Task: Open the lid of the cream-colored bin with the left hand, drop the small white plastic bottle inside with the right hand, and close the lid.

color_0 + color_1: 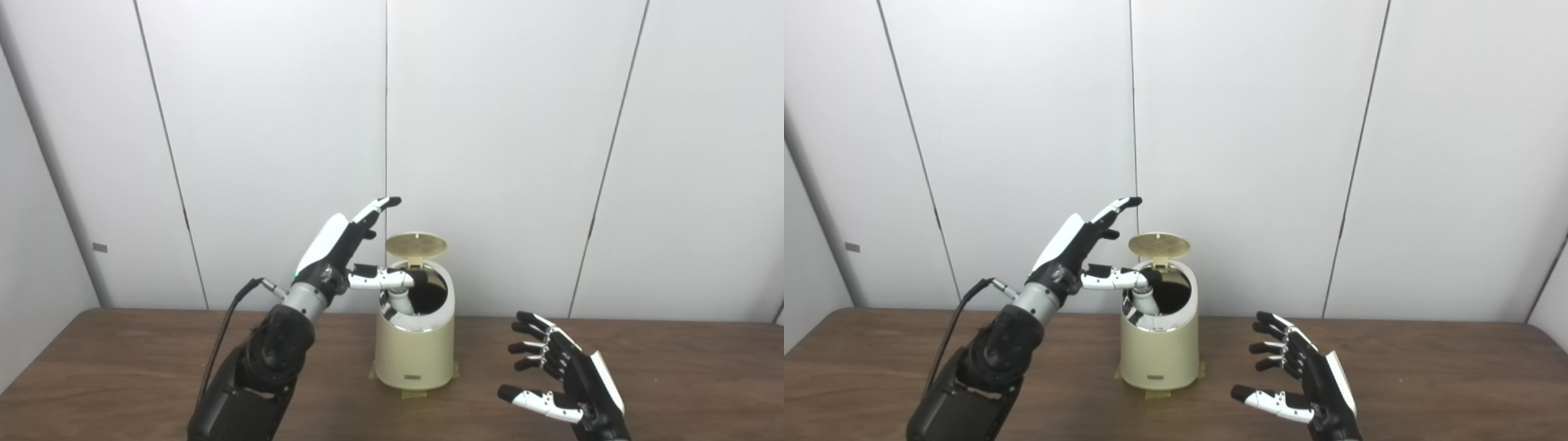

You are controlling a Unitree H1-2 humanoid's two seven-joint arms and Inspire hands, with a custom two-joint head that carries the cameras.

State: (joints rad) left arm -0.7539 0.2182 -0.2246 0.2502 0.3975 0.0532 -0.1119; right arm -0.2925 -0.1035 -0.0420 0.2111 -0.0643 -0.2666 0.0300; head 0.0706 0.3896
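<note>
The lid (416, 244) is standing on a hinge at the bin rim's back (416, 261). It will swing down flush and stay closed when I push it.
The cream-colored bin (415, 352) stands at the middle of the table, and its round lid (416, 245) is tipped up at the back, so the dark opening shows. My left hand (343, 245) is raised at the bin's upper left, open, with fingers stretched up and the thumb reaching over the bin's rim. A white rounded shape (401, 301) shows inside the opening under the thumb; I cannot tell whether it is the bottle or a reflection in the shiny rim. My right hand (566, 380) is open and empty, low to the right of the bin.
The brown wooden table (122, 367) runs from left to right, with grey wall panels close behind it. Strips of tape (413, 394) show under the bin's base. A black cable hangs along my left forearm.
</note>
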